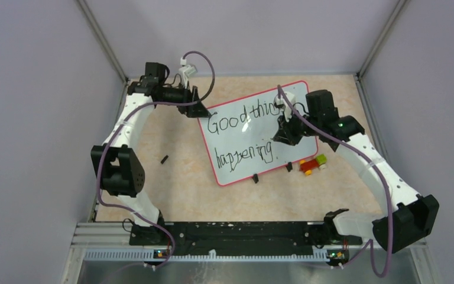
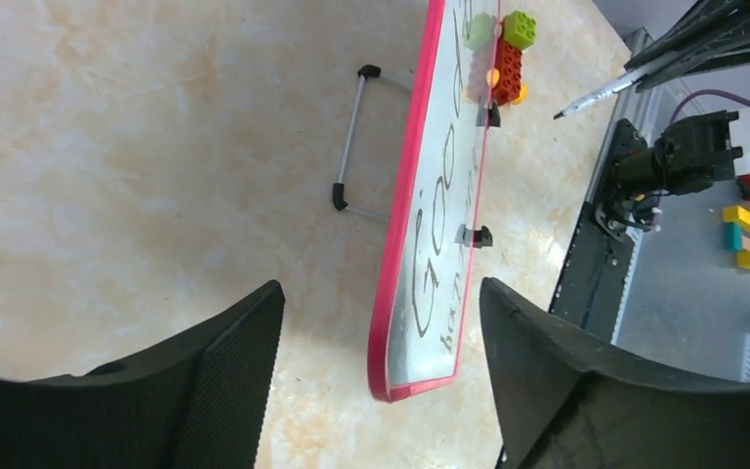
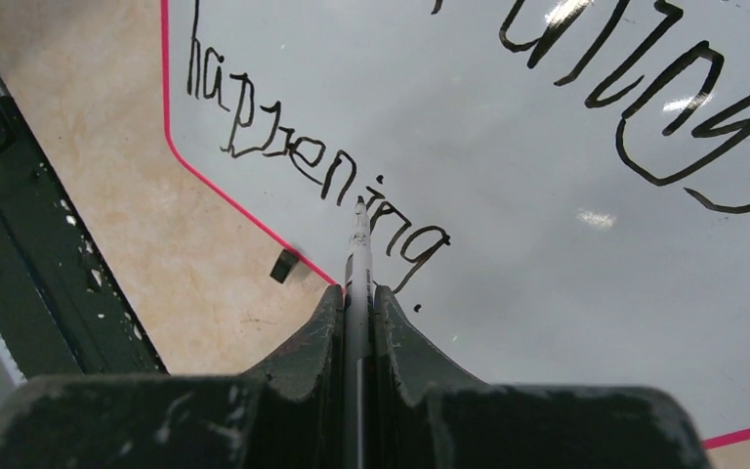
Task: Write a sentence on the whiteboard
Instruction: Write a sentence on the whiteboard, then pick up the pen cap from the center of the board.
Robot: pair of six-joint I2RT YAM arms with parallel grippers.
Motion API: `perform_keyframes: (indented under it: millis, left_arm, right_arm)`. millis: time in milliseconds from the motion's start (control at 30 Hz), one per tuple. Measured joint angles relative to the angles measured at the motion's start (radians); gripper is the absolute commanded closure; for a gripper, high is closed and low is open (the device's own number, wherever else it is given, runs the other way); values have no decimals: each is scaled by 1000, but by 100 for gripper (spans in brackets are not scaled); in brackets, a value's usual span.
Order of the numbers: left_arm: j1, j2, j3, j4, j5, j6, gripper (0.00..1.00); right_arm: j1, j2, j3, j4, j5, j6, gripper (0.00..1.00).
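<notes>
The small black piece is lying clear of the whiteboard. My open left gripper keeps moving toward that piece and closes around it.
The whiteboard, red-framed, stands propped at a tilt in the middle of the table. The sentence reads "Good things" over "happening" in black. My right gripper is shut on a marker, whose tip hovers at the "i" of "happening", near the board's lower edge. In the top view that gripper is over the board's right half. My left gripper is open at the board's upper left corner, which lies between the fingers without touching them.
A stack of red, yellow and green bricks sits by the board's lower right corner. A small black piece lies on the table left of the board. A wire stand sticks out behind the board. The black rail runs along the near edge.
</notes>
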Motion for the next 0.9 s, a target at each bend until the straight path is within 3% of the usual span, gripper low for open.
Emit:
perform_keyframes:
  millis: [100, 233, 400, 667, 900]
  left_arm:
    - [37, -2, 48, -21, -1, 3, 15]
    - [171, -25, 110, -61, -16, 26, 13]
    - [320, -111, 112, -154, -121, 140, 19]
    - [431, -185, -147, -272, -346, 393, 28]
    - [416, -170, -379, -235, -517, 488, 33]
  right_arm:
    - [0, 0, 5, 4, -21, 18, 100]
    - [0, -3, 5, 23, -38, 41, 100]
    - [0, -19, -9, 66, -61, 70, 100]
    - [0, -27, -48, 100, -95, 97, 100]
    - [0, -27, -48, 105, -119, 113, 100]
